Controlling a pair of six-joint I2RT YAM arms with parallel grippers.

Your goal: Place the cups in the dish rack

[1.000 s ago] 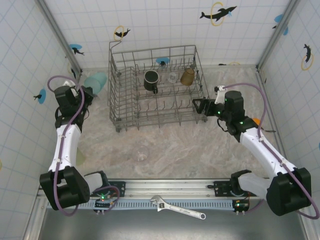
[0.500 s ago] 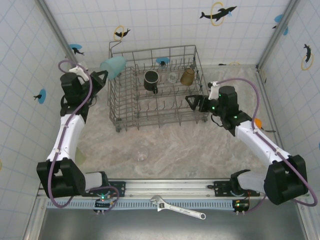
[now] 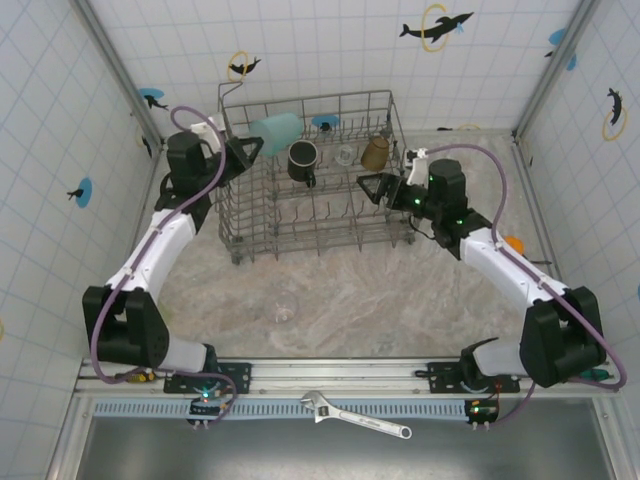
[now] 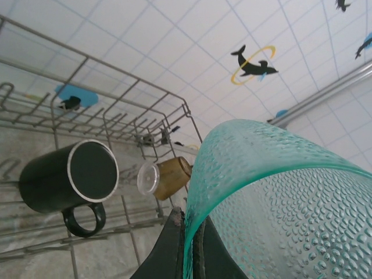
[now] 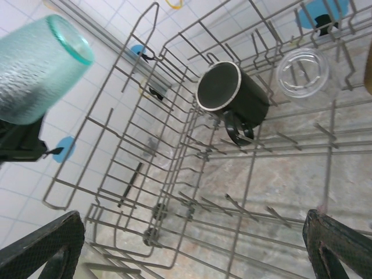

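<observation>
The teal cup's loose end (image 3: 296,127) points from my left gripper toward my open right gripper, which should keep approaching until its fingers are around the teal cup's sides (image 3: 277,132).
My left gripper (image 3: 248,148) is shut on the rim of a pale teal cup (image 3: 275,131), held on its side over the back left corner of the dish rack (image 3: 305,98). In the left wrist view the fingers (image 4: 174,244) pinch the teal cup's (image 4: 279,203) wall. Inside the rack's back row lie a black mug (image 3: 303,160), a clear glass (image 3: 346,154) and an amber tumbler (image 3: 376,153). My right gripper (image 3: 368,187) hangs open and holds nothing over the rack's right side; its view shows the mug (image 5: 232,93) and the teal cup (image 5: 38,70). Another clear glass (image 3: 285,307) stands on the table.
A small orange round object (image 3: 513,242) lies by the right wall. A wrench (image 3: 355,415) rests on the near rail. Tiled walls close in on three sides. The rack's upright tines (image 5: 250,209) fill its front rows below my right gripper.
My left arm has swung right, carrying the teal cup from beside the rack to over its back left corner. My right gripper has moved left over the rack, still open.
</observation>
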